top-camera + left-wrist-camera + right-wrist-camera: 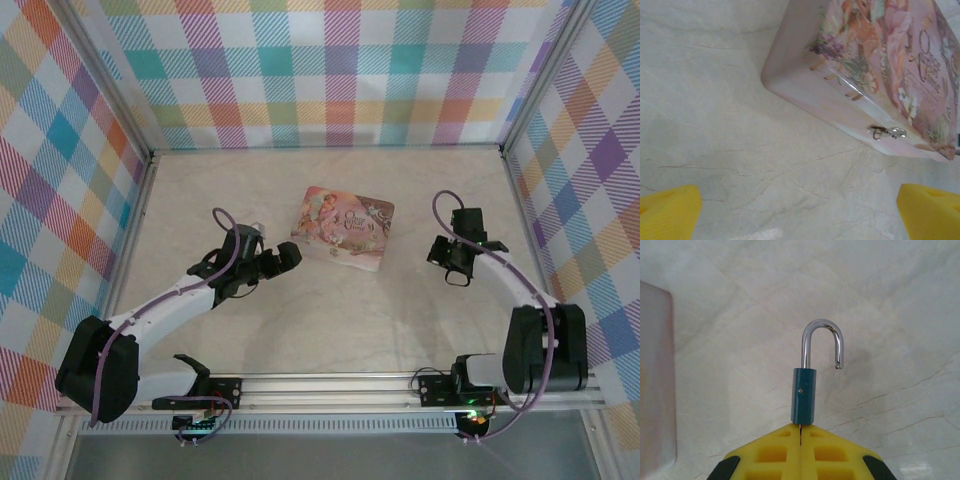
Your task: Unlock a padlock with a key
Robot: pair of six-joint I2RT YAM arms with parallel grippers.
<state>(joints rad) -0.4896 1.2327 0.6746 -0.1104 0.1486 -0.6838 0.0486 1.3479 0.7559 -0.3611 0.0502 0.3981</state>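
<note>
The robot's right gripper should keep lowering the padlock to the empty table (pixel 424 264) and release the key, as the shackle's loose end (pixel 838 365) is clear of the teal padlock's body.
A teal padlock (pixel 803 395) stands out from the tips of my right gripper (pixel 801 432), its silver shackle (pixel 823 342) swung open with the free end clear of the body. The yellow fingers are pressed together on a thin key blade (pixel 800 428) that runs into the padlock's underside. From above, the right gripper (pixel 450 265) hovers right of the tin. My left gripper (pixel 800 212) is open wide, with one yellow fingertip (pixel 667 212) at each lower corner and bare table between them. It sits (pixel 285 258) just left of the tin.
A pink illustrated tin box (pixel 343 227) lies in the middle of the marble-look table (pixel 330 320). Its side and small metal latch (pixel 887 132) face the left wrist camera. Checkered walls (pixel 60 200) close off the left, back and right.
</note>
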